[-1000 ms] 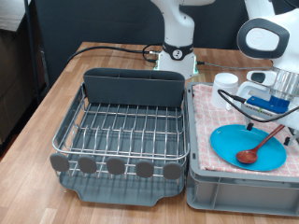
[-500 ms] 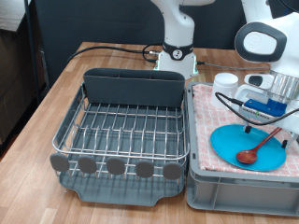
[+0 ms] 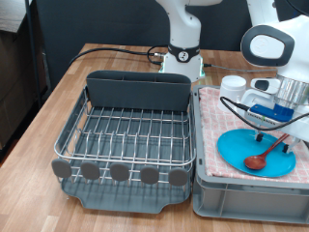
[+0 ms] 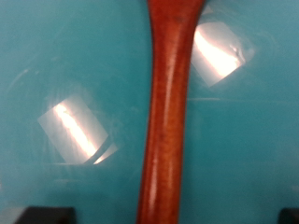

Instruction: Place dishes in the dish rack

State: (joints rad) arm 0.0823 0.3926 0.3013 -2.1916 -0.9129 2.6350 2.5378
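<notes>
The wooden spoon (image 3: pixel 257 161) looks longer than the utensil bin (image 3: pixel 139 92) is tall, so the spoon's handle will stick out at a slant above the bin's rim when the robot lowers the spoon in.
The reddish-brown wooden spoon (image 3: pixel 263 156) lies on the bright-blue plate (image 3: pixel 237 150), which rests on the pink checked cloth at the exterior view's right. The white mug (image 3: pixel 235 87) stands behind the plate. My gripper (image 3: pixel 279 124) hangs just above the spoon's handle end. In the wrist view the spoon handle (image 4: pixel 168 121) runs over the plate (image 4: pixel 65 65), and my gripper (image 4: pixel 168 215) is open, with dark fingertips (image 4: pixel 49 214) wide apart on either side of the handle. The dish rack (image 3: pixel 126 135) holds no dishes.
The rack's tall grey utensil bin (image 3: pixel 138 92) stands at its back. The plate, spoon and mug sit on the pink cloth (image 3: pixel 214 121) over a grey crate (image 3: pixel 241 198). The robot base (image 3: pixel 182 58) and cables lie behind, on the wooden table (image 3: pixel 39 106).
The arm's hand has shifted slightly towards the exterior view's left above the spoon handle. The spoon, plate and mug have not moved.
</notes>
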